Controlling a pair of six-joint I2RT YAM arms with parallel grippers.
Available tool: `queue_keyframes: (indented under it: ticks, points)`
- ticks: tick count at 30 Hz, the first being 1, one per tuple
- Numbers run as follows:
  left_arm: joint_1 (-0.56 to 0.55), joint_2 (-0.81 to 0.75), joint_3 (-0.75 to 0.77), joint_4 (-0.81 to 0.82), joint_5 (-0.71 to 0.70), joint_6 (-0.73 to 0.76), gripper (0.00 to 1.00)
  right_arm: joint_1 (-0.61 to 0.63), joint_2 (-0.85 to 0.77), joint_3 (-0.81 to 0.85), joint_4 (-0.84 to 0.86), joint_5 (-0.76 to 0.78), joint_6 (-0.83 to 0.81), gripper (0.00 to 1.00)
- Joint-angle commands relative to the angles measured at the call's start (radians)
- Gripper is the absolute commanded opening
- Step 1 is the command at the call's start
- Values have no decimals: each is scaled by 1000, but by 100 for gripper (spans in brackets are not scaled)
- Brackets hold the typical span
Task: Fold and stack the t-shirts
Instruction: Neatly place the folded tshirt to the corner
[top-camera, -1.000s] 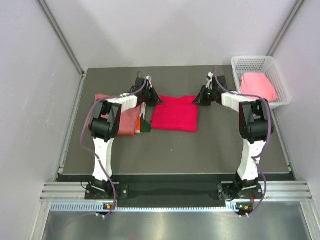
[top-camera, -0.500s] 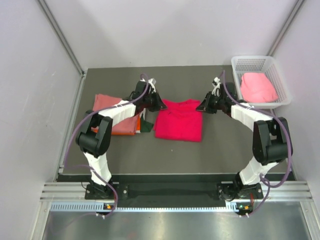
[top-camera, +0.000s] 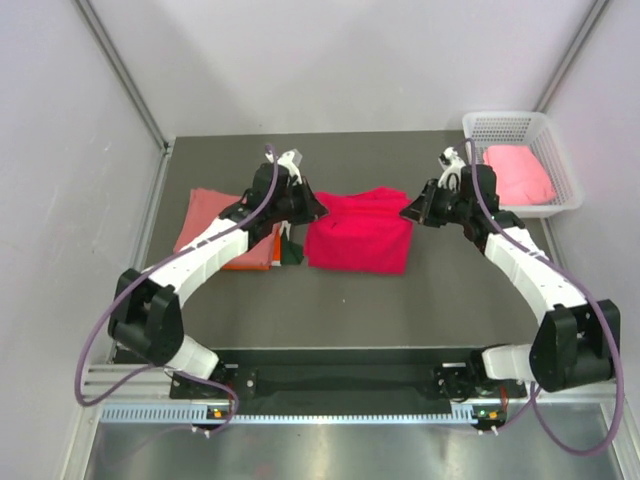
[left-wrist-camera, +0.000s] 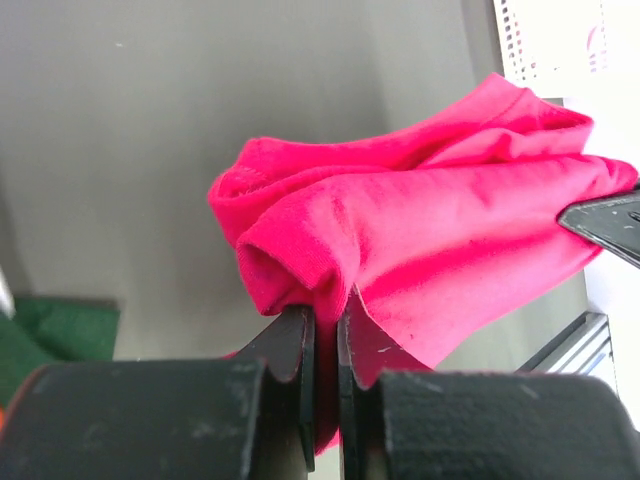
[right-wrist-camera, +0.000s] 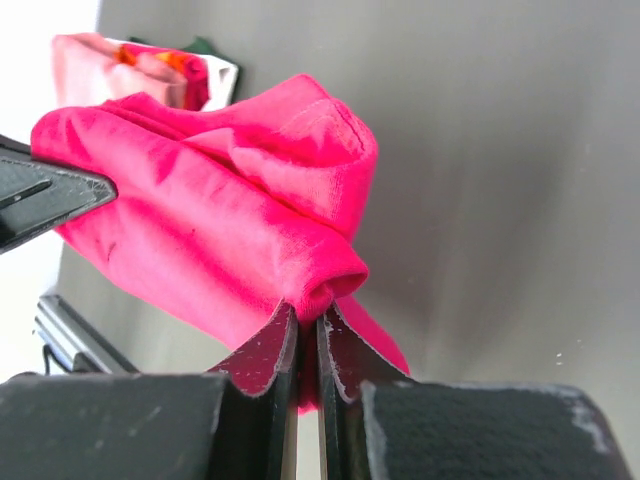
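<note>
The folded crimson-pink t-shirt (top-camera: 358, 236) is spread straight from gripper to gripper, so my right gripper should go on moving toward the dusty salmon t-shirt (top-camera: 206, 213) and let go on top of it.
The crimson-pink t-shirt (top-camera: 358, 230) hangs folded between both grippers above the middle of the table. My left gripper (top-camera: 313, 208) is shut on its left corner (left-wrist-camera: 300, 270). My right gripper (top-camera: 410, 212) is shut on its right corner (right-wrist-camera: 320, 270). A dusty salmon t-shirt (top-camera: 215, 225) lies folded at the left on an orange t-shirt (top-camera: 252, 264), whose edge shows under it. A light pink t-shirt (top-camera: 520, 175) lies in the basket at the back right.
The white mesh basket (top-camera: 520, 125) stands at the table's back right corner. A dark green cloth (top-camera: 290, 252) peeks out beside the left stack. The dark table (top-camera: 400, 300) has metal rails along its near edge.
Both arms have swung their elbows outward and toward me and lifted. The crimson-pink shirt has risen off the table and its far edge has come toward me, bunching into a fold between the grippers.
</note>
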Motion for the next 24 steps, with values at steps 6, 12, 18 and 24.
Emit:
queue_keyframes:
  ticks: [6,12,18,24]
  points:
    - [24,-181,73,-175,-142,55,0,97,-83,118,-85,37,-4,0]
    - [139,-207,249,-465,-275,100,0,272,12,288,-96,108,51,0]
    - [344,-284,272,-623,-384,129,0,459,170,442,-45,175,132,0]
    - [509,-279,384,-796,-464,195,0,611,329,574,10,224,192,0]
